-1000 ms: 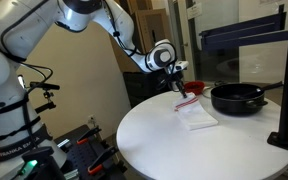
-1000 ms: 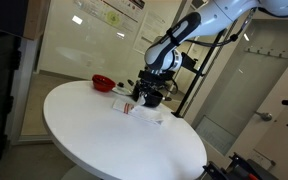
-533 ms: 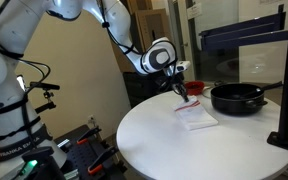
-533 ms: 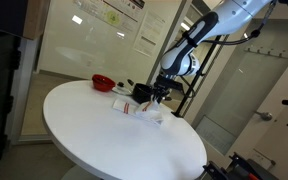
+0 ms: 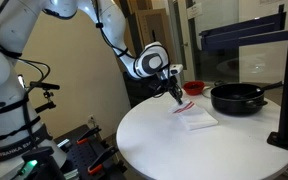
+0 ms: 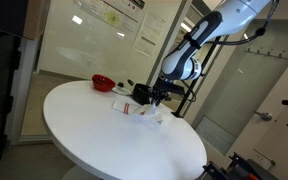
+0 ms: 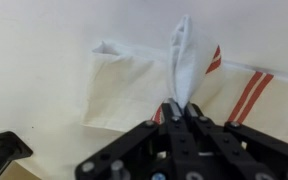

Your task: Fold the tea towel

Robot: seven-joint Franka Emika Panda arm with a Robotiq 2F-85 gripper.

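Observation:
The pinched fold [image 7: 187, 62] is bunched up over the middle of the tea towel and its stripes are crooked, so my gripper needs to pull it back toward the red bowl [image 6: 104, 82] and spread it out.
The tea towel [image 7: 144, 85] is white with red stripes and lies on the round white table [image 5: 204, 150]. It also shows in both exterior views [image 5: 196, 117] [image 6: 146, 111]. My gripper [image 7: 183, 110] is shut on a pinched-up fold of the towel and lifts that part into a peak above the rest of the cloth. In an exterior view the gripper [image 5: 176, 92] hangs over the towel's far-left corner. In an exterior view the gripper [image 6: 156, 97] is just above the cloth.
A deep black pot [image 5: 237, 98] sits on the table right beside the towel. A red bowl [image 5: 194, 87] [image 6: 103, 82] stands behind it. A black stand [image 5: 287, 100] rises at the table's edge.
My gripper has moved a little to the left in the exterior view, drawing the pinched towel edge with it. The pot and bowl have not moved.

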